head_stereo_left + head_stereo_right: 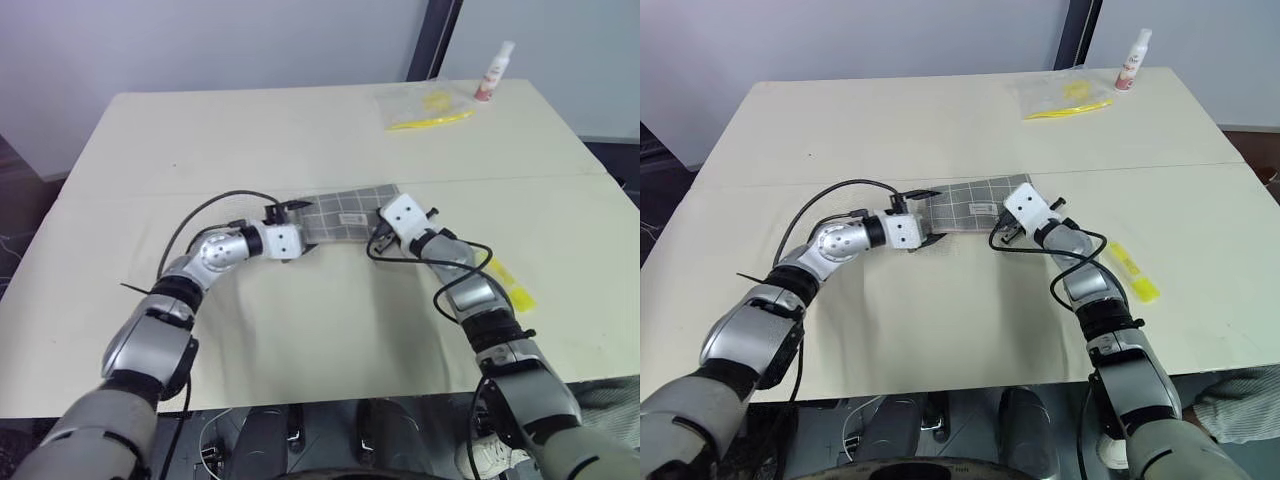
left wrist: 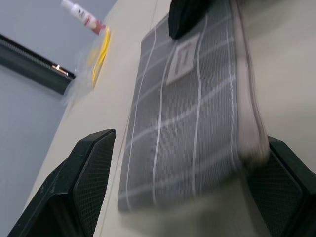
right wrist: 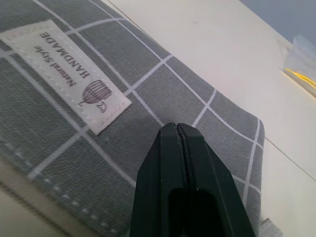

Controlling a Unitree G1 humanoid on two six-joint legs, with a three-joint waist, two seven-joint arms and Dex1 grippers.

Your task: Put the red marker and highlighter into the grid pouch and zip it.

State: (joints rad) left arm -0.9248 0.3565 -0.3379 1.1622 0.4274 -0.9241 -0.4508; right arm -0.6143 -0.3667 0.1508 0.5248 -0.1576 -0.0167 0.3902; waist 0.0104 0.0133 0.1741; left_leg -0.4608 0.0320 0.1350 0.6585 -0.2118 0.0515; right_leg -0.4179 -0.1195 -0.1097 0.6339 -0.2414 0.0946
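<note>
My right gripper is shut on the grid pouch's top (image 3: 170,109), away from the zipper's pull tab (image 3: 269,229). It should take hold of that tab and open the zipper first.
The grid pouch (image 1: 345,215) lies flat in the middle of the table, grey with white lines and a white label patch (image 3: 66,74). My left gripper (image 1: 303,228) is open at the pouch's left end, with one black finger (image 2: 86,180) on each side of that end. At the pouch's right end my right gripper (image 3: 175,131) is shut, its tips pressed together over the fabric near the label. I see nothing between them. The yellow highlighter (image 1: 1133,272) lies on the table to the right of my right forearm. The red marker is out of view.
A clear plastic bag (image 1: 425,108) with yellow contents lies at the table's far right. Beside it stands a small white bottle (image 1: 495,72). Black cables loop around both wrists. A seam crosses the tabletop just behind the pouch.
</note>
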